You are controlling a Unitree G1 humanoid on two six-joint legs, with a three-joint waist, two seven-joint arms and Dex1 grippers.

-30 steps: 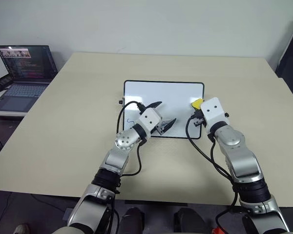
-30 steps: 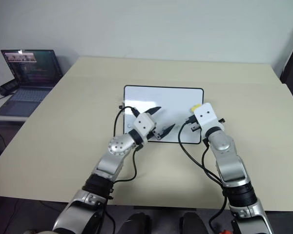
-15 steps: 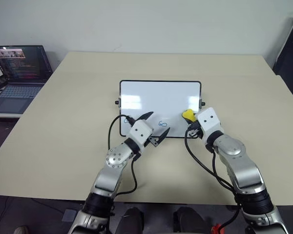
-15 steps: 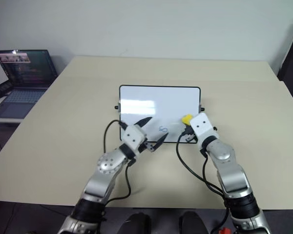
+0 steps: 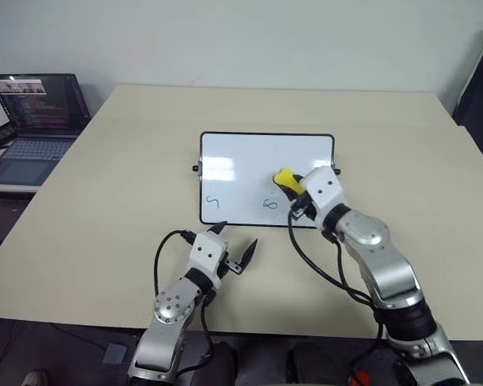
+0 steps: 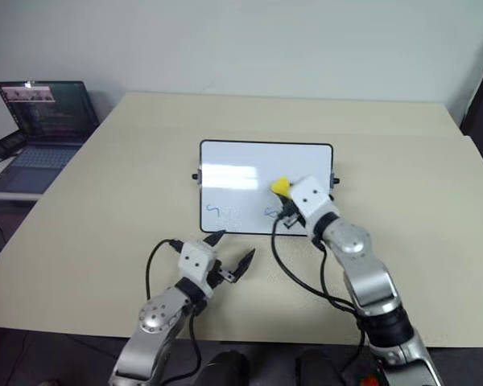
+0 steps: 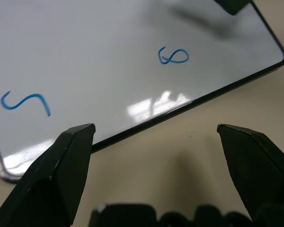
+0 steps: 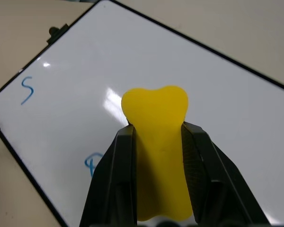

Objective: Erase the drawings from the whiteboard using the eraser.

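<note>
Next, I pull the eraser back toward the whiteboard's front edge [image 5: 267,225] with my right gripper and wipe the loop before the squiggle, because the eraser sits behind the whole blue loop [image 5: 270,203].
The whiteboard [image 5: 266,157] lies flat in the middle of the table. Two blue drawings show near its front edge: an S-like squiggle [image 5: 212,202] at the front left and a loop [image 5: 269,204] further right, also seen as the squiggle [image 7: 26,102] and the loop [image 7: 173,56]. My right gripper [image 5: 292,186] is shut on the yellow eraser [image 5: 286,178], holding it over the board just behind and right of the loop; the eraser [image 8: 158,142] sits pinched between both fingers. My left gripper [image 5: 235,248] is open over bare table, in front of the board's front edge.
An open laptop [image 5: 30,121] stands on a side surface off the table's left edge. The beige table [image 5: 402,161] has free room on all sides of the board. Black cables loop from both wrists.
My left gripper has pulled back off the board toward the table's front, uncovering the S squiggle. My right gripper has carried the eraser leftward over the board, toward the loop.
</note>
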